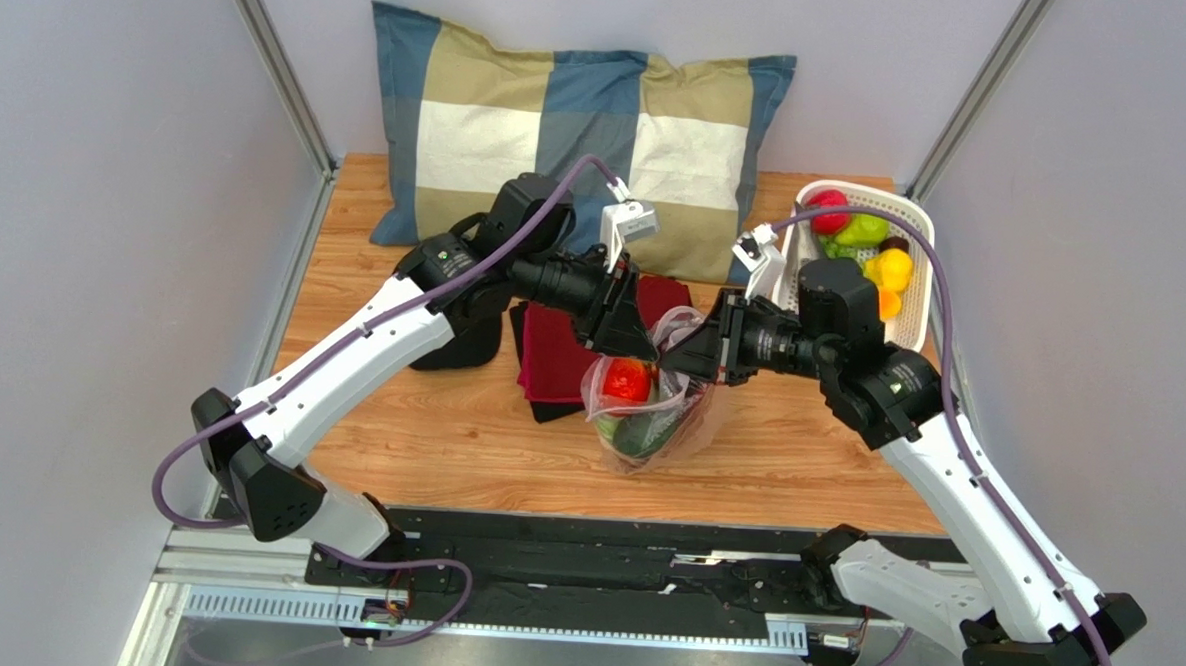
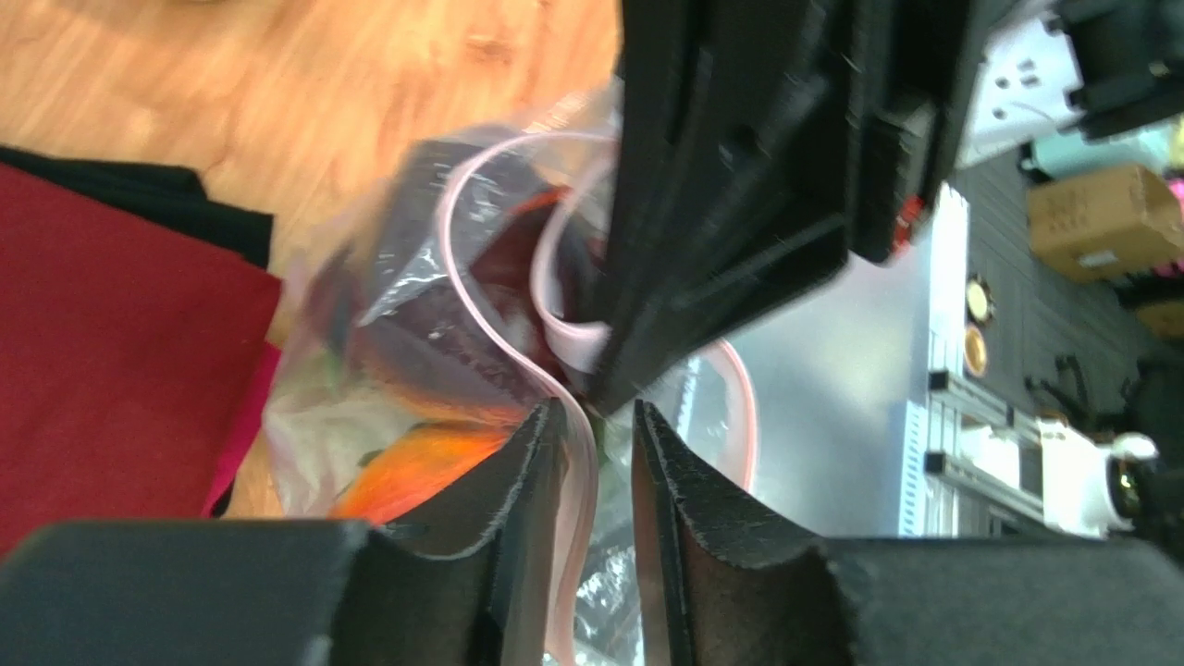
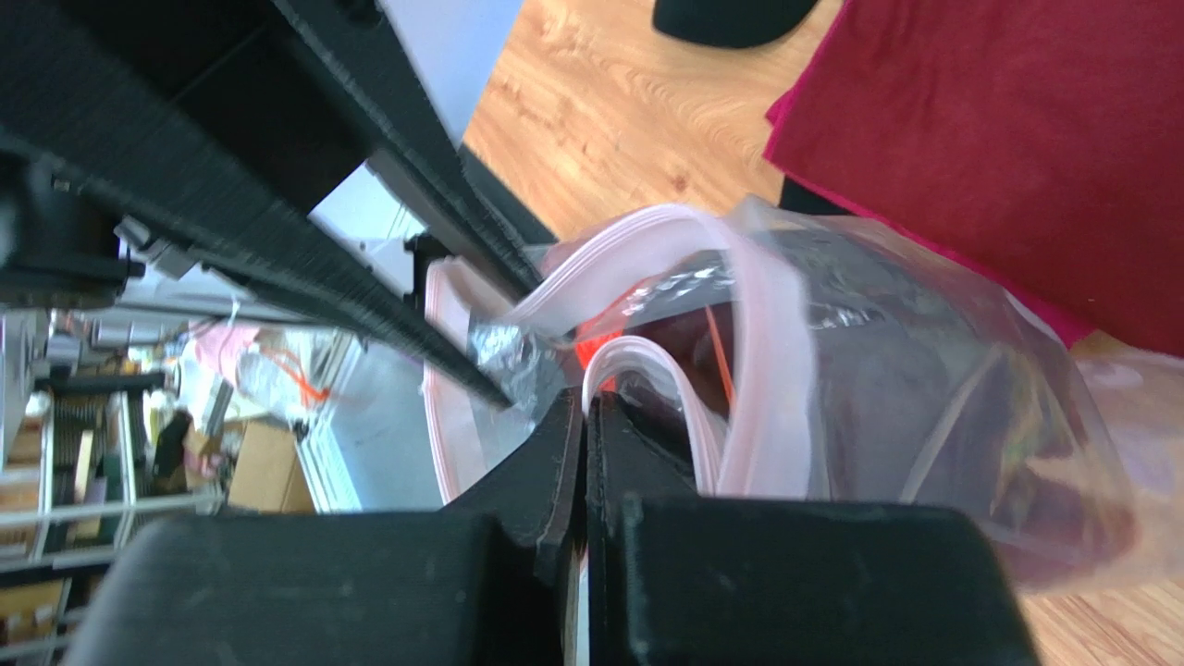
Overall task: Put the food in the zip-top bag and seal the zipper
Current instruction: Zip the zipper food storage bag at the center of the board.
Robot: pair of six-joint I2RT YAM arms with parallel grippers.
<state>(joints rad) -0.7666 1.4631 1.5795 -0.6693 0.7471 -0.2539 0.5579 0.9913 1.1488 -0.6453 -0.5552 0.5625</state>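
The bag's zipper is gaping, and its opposite zipper strip [image 2: 746, 410] bends away outside the fingers of the robot's left gripper, so next the left gripper opens and pinches both zipper strips [image 2: 569, 400] together.
The zip-top bag [image 1: 658, 423] stands at the table's middle, its mouth held up between both arms. Inside it lie food pieces: a red one [image 1: 627, 380], a green one [image 1: 640, 434] and an orange one [image 2: 417, 465]. My left gripper [image 2: 601, 412] is at the bag's mouth with its jaws a little apart. The pinkish zipper [image 2: 582, 486] runs through the gap, lying against one finger. My right gripper [image 3: 585, 396] is shut on the zipper [image 3: 771, 361] from the opposite side. In the top view the left gripper [image 1: 638, 340] and right gripper [image 1: 704, 353] nearly meet.
A white perforated basket [image 1: 926, 250] at the back right holds more food, among it yellow [image 1: 891, 268], green [image 1: 864, 229] and red [image 1: 827, 211] pieces. A folded red cloth [image 1: 561, 354] lies left of the bag. A checked pillow [image 1: 563, 137] fills the back.
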